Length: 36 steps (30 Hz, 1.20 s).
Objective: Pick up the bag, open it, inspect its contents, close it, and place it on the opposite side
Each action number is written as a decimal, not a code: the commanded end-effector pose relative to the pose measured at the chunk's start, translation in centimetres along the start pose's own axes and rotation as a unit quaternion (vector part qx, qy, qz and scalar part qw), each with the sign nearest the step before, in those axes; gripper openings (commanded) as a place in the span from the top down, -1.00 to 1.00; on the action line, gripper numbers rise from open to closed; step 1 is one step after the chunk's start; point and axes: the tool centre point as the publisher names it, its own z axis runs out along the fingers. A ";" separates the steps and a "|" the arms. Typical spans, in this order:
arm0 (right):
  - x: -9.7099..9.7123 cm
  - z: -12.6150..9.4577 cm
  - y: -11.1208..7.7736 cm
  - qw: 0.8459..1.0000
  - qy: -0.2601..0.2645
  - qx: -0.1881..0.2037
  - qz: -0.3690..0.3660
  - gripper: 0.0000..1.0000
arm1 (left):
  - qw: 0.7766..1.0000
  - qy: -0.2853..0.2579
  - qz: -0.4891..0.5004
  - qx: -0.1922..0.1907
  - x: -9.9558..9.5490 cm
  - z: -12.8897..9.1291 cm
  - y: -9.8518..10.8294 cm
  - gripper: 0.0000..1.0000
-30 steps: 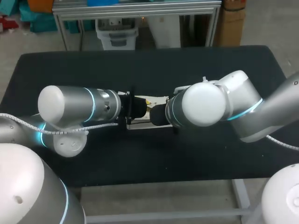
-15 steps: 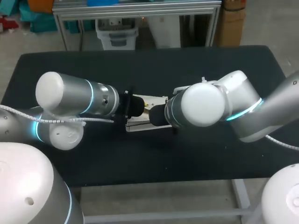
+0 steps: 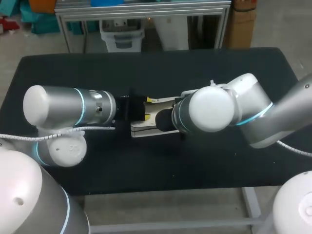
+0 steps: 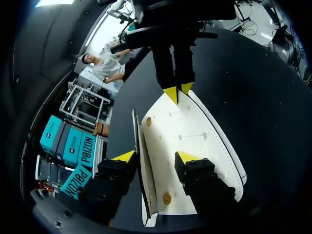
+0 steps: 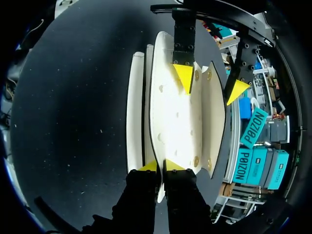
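I expect the raised flap to spring back up after I next pinch it down and let go, because it now stands up between my open left fingers without being held.
A white bag with black edging and gold studs lies on the black table, between my two arms. In the left wrist view, my left gripper is open and straddles the near edge of one thin panel of the bag. My right gripper is shut on the opposite end of the bag, pinching a panel edge. In the right wrist view the left gripper's fingertips stand apart across a side panel. The bag's white inside shows in both wrist views.
Bare black tabletop surrounds the bag on every side. My left arm lies low over the table's left half. My right arm's wrist hangs over the bag's right end and hides it from above.
My left gripper has opened and let go of the bag's panel, and the left arm has drawn back to the left. The right gripper has kept its hold without moving.
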 end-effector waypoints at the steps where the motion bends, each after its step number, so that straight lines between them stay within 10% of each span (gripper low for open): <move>1: 0.1 0.2 0.0 1.000 -0.002 0.000 0.000 1.00 | 1.000 -0.014 -0.005 0.025 -0.3 0.0 0.3 0.29; 4: 0.1 0.2 0.0 1.000 -0.002 0.000 0.000 1.00 | 1.000 -0.017 -0.007 0.019 -0.8 0.0 0.5 0.98; 30: 0.1 0.2 0.0 1.000 -0.002 0.000 0.000 1.00 | 0.994 0.099 0.032 0.030 3.6 0.2 0.7 1.00; 32: 0.1 0.2 0.0 1.000 -0.002 0.000 0.000 1.00 | 0.995 0.092 0.025 0.036 3.2 0.2 0.7 0.47; 36: 0.1 0.2 0.0 1.000 -0.002 0.000 0.000 1.00 | 0.996 0.073 0.013 0.050 1.9 -0.6 0.7 0.11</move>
